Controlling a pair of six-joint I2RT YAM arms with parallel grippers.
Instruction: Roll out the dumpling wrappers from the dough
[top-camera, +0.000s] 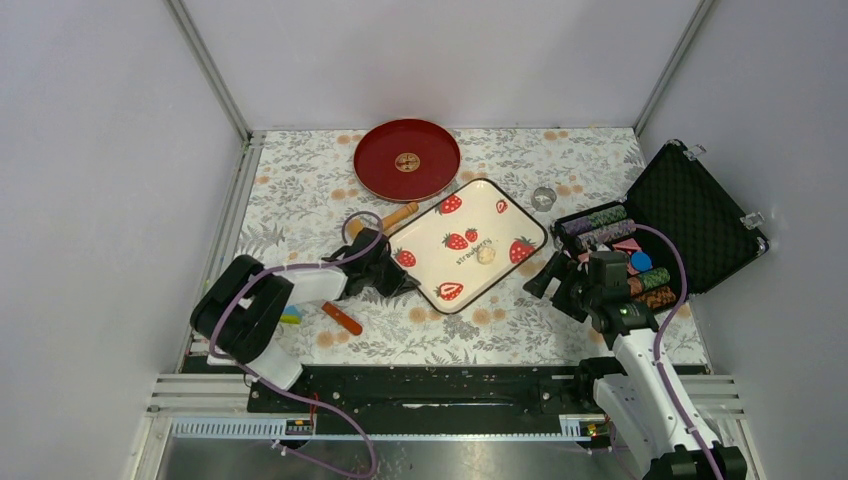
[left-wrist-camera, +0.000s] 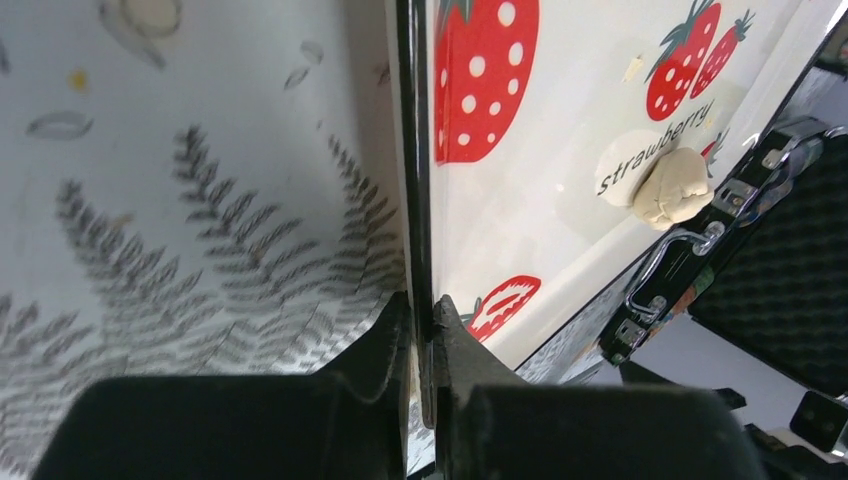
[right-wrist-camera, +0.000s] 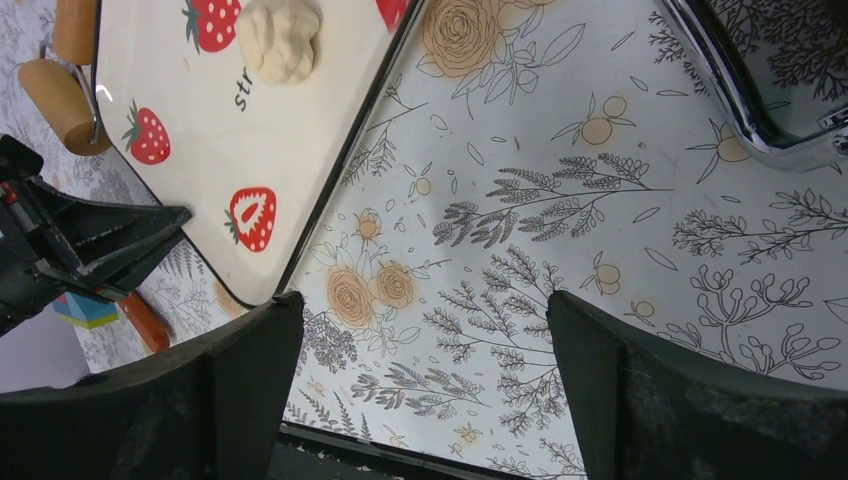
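Note:
The strawberry tray (top-camera: 466, 247) lies crooked beside the rolling pin. My left gripper should turn the tray straight by its rim (top-camera: 400, 261) before it takes the rolling pin.
A lump of pale dough (top-camera: 486, 254) lies on the white strawberry tray (top-camera: 430, 240). It also shows in the left wrist view (left-wrist-camera: 672, 187) and in the right wrist view (right-wrist-camera: 280, 38). My left gripper (top-camera: 395, 275) is shut on the tray's left rim (left-wrist-camera: 410, 150), its fingers (left-wrist-camera: 380, 340) pinching the edge. My right gripper (top-camera: 545, 280) is open and empty over the tablecloth by the tray's right corner (right-wrist-camera: 425, 310). A round gold emblem is printed at the centre of the red plate (top-camera: 375, 160).
A wooden rolling pin (top-camera: 385, 218) lies behind the tray's left edge. An open black case (top-camera: 690, 215) with poker chips (top-camera: 600, 228) stands at the right. A small metal ring (top-camera: 544, 198) lies beyond the tray. An orange stick (top-camera: 342, 318) and coloured block (top-camera: 290, 317) lie near the left arm.

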